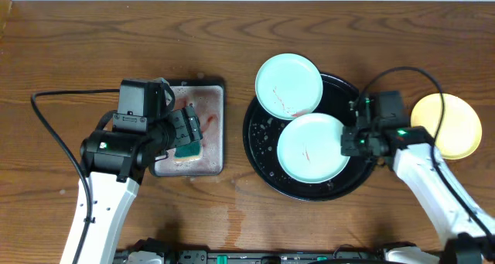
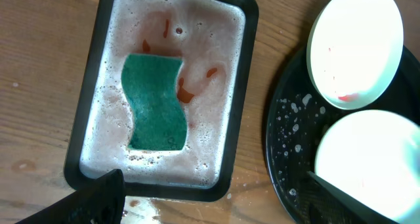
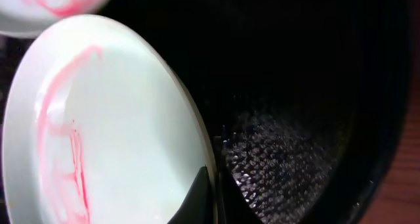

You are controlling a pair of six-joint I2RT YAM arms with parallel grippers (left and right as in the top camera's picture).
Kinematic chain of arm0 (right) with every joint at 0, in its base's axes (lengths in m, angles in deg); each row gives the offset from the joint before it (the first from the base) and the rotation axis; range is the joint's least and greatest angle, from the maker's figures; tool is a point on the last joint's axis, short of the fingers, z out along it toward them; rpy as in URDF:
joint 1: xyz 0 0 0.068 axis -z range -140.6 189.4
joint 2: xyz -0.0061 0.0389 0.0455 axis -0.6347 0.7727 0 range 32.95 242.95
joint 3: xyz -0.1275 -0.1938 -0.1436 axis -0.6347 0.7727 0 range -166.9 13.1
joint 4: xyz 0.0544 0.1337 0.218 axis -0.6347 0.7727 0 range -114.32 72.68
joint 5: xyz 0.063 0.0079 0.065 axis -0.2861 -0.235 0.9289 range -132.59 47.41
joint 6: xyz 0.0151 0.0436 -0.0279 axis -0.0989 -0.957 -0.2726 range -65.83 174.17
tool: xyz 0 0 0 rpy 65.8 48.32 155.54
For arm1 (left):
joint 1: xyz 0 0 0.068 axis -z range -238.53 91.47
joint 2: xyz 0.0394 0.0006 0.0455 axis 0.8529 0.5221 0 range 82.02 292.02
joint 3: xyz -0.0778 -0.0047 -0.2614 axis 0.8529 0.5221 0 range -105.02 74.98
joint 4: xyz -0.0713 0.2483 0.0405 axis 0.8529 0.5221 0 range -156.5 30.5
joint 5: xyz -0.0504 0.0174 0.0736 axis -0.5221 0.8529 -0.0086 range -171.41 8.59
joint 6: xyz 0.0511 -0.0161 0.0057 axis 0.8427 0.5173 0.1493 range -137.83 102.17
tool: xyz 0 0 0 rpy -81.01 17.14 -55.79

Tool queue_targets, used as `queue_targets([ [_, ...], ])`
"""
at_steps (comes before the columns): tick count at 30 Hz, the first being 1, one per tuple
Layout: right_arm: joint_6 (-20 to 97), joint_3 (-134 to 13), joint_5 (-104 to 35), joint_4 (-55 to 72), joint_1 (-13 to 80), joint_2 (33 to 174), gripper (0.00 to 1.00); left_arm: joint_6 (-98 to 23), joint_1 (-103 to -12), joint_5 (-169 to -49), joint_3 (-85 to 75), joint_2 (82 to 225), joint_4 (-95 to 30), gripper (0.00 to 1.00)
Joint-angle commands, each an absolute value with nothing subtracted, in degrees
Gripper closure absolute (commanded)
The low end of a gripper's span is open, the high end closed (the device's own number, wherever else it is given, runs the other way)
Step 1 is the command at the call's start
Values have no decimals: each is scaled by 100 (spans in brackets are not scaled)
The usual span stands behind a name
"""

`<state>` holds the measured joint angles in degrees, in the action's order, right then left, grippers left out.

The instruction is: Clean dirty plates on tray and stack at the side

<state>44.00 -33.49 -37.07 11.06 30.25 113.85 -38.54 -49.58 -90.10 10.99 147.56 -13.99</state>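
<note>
The green sponge [image 1: 189,152] is still in the rectangular tray, so next my right gripper lets go of the red-streaked plate's rim [image 1: 340,131] while my left gripper picks up the sponge before wiping.
The large round black tray [image 1: 263,152] holds two mint-white plates. One plate [image 1: 288,86] leans on the tray's far rim with a small red smear. The other plate [image 1: 312,148] lies in the tray's middle, streaked red [image 3: 98,138]. My right gripper [image 1: 349,142] is shut on this plate's right rim [image 3: 211,198], one finger above and one below. The pale yellow plate [image 1: 445,125] lies on the bare wood to the right of the tray. My left gripper [image 2: 210,207] is open and empty, above the small rectangular tray.
A small rectangular black tray [image 1: 217,128] of foamy red-stained water holds a green sponge [image 2: 155,102]. Water is spilled on the wood by its near edge [image 2: 154,207]. Droplets dot the round tray's floor [image 2: 292,119]. Cables trail beside both arms.
</note>
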Motion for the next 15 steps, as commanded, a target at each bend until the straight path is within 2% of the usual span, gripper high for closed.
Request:
queue_targets([
  [1,4465,-3303,-4120,1108,2824,11643,99,-3800,-4977,-9019,1112,14760,-1382,16],
  [4,4725,-3303,-4107,1172,2750,11825,98,-3800,-4977,-9019,1112,14760,-1382,16],
  [8,4765,-3439,-4103,1255,2752,11663,78,-3852,-4977,-9071,1112,14760,-1382,16],
  [13,4762,-3843,-4042,1696,2752,10990,61,-3723,-4977,-9124,1112,14819,-1406,16],
  [15,4824,-3963,-3746,1843,2752,10671,57,-3671,-4977,-9062,1130,14946,-1388,16],
])
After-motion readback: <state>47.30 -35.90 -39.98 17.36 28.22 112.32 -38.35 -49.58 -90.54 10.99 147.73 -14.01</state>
